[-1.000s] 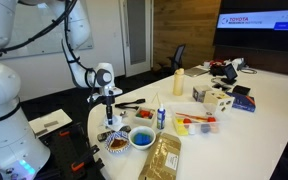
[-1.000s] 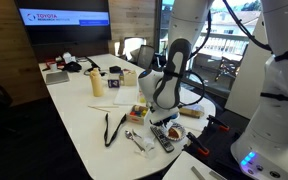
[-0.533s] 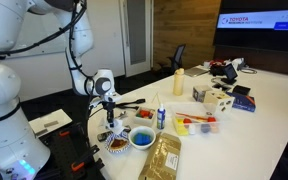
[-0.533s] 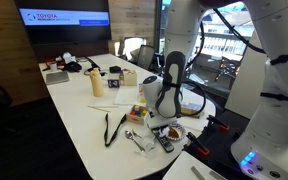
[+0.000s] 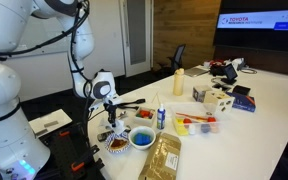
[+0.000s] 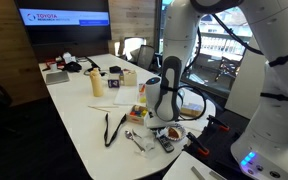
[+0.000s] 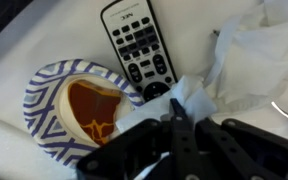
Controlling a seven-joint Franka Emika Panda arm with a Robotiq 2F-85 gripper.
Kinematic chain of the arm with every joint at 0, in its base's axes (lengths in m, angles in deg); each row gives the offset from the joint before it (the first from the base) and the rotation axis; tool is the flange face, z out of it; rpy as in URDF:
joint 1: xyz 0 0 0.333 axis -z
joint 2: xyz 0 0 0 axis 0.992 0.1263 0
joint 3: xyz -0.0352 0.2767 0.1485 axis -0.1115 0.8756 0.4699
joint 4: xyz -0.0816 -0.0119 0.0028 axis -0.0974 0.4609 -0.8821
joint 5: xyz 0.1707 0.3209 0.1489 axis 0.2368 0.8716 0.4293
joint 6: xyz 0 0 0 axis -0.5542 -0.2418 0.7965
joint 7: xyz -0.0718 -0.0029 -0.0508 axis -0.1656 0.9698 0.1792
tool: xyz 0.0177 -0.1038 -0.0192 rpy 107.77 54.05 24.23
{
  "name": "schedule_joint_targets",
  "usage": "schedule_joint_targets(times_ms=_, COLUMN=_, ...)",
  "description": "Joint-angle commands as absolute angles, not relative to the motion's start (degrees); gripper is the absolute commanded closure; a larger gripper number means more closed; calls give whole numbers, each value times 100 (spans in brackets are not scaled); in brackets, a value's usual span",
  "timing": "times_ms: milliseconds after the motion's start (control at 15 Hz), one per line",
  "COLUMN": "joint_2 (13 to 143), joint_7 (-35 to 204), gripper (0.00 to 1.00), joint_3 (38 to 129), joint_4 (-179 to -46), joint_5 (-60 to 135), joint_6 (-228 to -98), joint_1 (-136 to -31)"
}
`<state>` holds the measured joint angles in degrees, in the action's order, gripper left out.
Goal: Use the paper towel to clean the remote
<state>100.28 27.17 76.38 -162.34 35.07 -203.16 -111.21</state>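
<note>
The paper towel in my gripper is only at the remote's far end (image 7: 158, 89). Next, my gripper wipes the paper towel back over the buttons (image 7: 136, 42) toward the remote's near end.
A grey remote (image 7: 136, 48) with black buttons lies on the white table, at the top centre of the wrist view. My gripper (image 7: 179, 118) is at its far end, shut on a white paper towel (image 7: 189, 92). More crumpled towel (image 7: 252, 58) lies to the remote's right. In both exterior views the gripper (image 5: 110, 120) (image 6: 161, 123) is low over the table's near corner. The remote (image 6: 164, 143) shows just beside it in an exterior view.
A blue-and-white patterned bowl (image 7: 59, 100) with orange-brown contents sits left of the remote, touching it. A white bowl (image 5: 142, 138), a small bottle (image 5: 161, 115), a brown bag (image 5: 165, 157) and a yellow bottle (image 5: 178, 82) stand nearby. A black cable (image 6: 112, 128) lies on the table.
The arm has lowered and the gripper has come down closer to the table at the remote, with the towel still held.
</note>
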Motion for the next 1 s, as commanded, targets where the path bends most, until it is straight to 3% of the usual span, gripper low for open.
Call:
schedule_joint_targets(times_ms=0, joint_2=10039, joint_7=3009, gripper=99, joint_3=7607, joint_4=-16232, joint_5=3875, joint_6=-20311, joint_1=-11223)
schedule_joint_targets(times_ms=933, joint_2=10518, joint_7=4522, gripper=99, joint_3=8288, joint_4=-15505, joint_5=4842, joint_6=-20060, joint_1=-10217)
